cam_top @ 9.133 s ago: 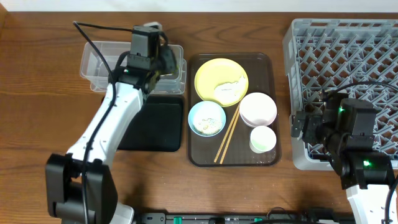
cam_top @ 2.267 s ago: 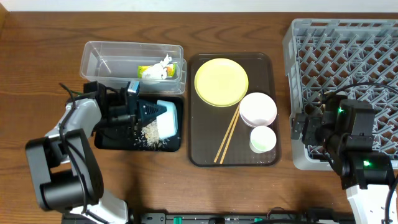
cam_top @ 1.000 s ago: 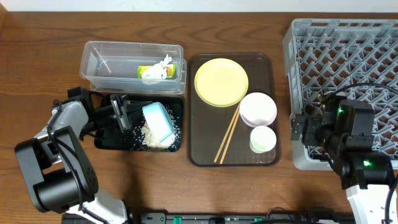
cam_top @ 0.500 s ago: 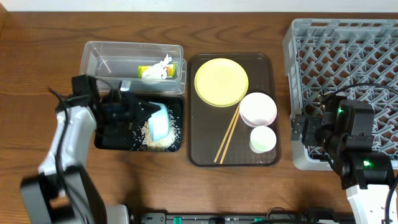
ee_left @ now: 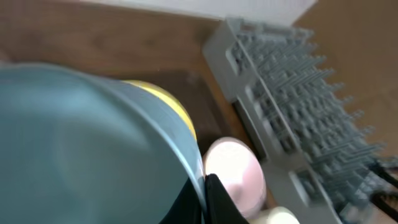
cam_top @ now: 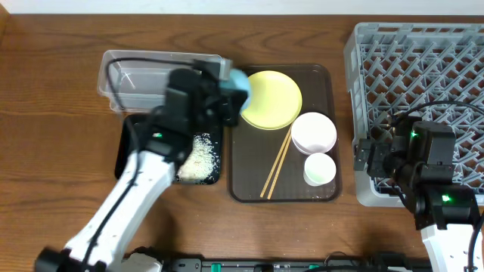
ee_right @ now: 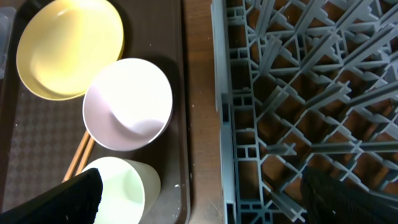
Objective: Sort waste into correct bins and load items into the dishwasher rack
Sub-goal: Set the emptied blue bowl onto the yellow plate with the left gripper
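My left gripper should keep moving the light blue bowl [cam_top: 240, 88] across until it sits on the plate [cam_top: 274, 100], since the yellow plate lies empty next to the bowl.
My left gripper [cam_top: 229, 91] is shut on the rim of the light blue bowl [cam_top: 238, 81] and holds it in the air between the clear tub [cam_top: 121, 75] and the yellow plate [cam_top: 272, 100]. In the left wrist view the bowl [ee_left: 81, 149] fills the left side, pinched by my gripper [ee_left: 204, 198]. A heap of rice [cam_top: 198, 159] lies in the black tub [cam_top: 130, 162]. The wrapper is hidden under my arm. The pink-white bowl [cam_top: 313, 132], white cup [cam_top: 319, 168] and chopsticks [cam_top: 277, 160] lie on the tray. My right gripper [ee_right: 211, 199] is open and empty by the grey rack [cam_top: 423, 75].
The dark brown serving tray [cam_top: 248, 189] lies between the tubs and the rack. The rack's left wall [ee_right: 219, 93] stands just right of the tray. My left arm [cam_top: 140, 189] crosses over the black tub. Cables trail over the clear tub.
My left gripper has lifted the blue bowl off the tray, tipped it over the black tub and swung it right and back, toward the yellow plate. The rice is now in the black tub. The right arm is still.
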Tool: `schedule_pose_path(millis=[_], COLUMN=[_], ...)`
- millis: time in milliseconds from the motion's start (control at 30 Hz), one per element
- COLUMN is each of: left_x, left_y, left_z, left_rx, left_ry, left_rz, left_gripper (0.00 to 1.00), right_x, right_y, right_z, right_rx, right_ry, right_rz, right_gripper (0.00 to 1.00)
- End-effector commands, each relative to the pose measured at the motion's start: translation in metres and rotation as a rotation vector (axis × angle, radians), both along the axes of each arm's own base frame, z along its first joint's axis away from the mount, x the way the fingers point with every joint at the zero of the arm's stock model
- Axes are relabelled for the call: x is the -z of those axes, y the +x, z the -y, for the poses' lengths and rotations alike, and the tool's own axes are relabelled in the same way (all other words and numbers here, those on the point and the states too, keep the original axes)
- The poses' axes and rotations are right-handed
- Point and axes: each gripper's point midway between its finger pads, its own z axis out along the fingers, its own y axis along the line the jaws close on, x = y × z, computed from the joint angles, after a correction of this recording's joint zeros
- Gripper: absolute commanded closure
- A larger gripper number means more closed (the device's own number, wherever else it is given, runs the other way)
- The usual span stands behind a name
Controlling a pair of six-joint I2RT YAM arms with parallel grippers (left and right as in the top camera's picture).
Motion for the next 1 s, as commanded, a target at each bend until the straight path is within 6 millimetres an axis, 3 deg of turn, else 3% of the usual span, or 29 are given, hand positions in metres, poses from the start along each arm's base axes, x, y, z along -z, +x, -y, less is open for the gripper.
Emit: schedule_pose_path(millis=[0, 233, 500, 700, 833, 967], left_x=[0.013, 0.063, 0.122, 0.133, 0.134, 0.139], left_y=[0.031, 0.047, 0.041, 0.034, 0.032, 0.027], left_z=[0.006, 0.043, 0.064, 0.073, 0.073, 0.074], left_rx=[-0.13, -0.136, -0.082, -0.057, -0.053, -0.03], left_ry=[0.109, 0.171, 0.231, 0.245, 0.249, 0.253], left_rz=[0.088, 0.094, 0.011, -0.005, -0.012, -0.04], left_gripper=[0.94, 0.94, 0.93, 0.91, 0.83, 0.51], right_x=[-0.009, -0.009, -0.009, -0.009, -0.009, -0.008], right_y=[0.002, 0.002, 0.002, 0.002, 0.002, 0.002], right_z=[-0.001, -0.001, -0.001, -0.001, -0.001, -0.001], right_rx=[-0.005, -0.005, -0.005, -0.005, -0.005, -0.005], right_ry=[-0.009, -0.009, -0.01, -0.009, -0.009, -0.009], right_rz=[0.022, 0.022, 0.022, 0.022, 0.022, 0.019], right_gripper=[0.01, 0.01, 0.01, 0.01, 0.01, 0.01])
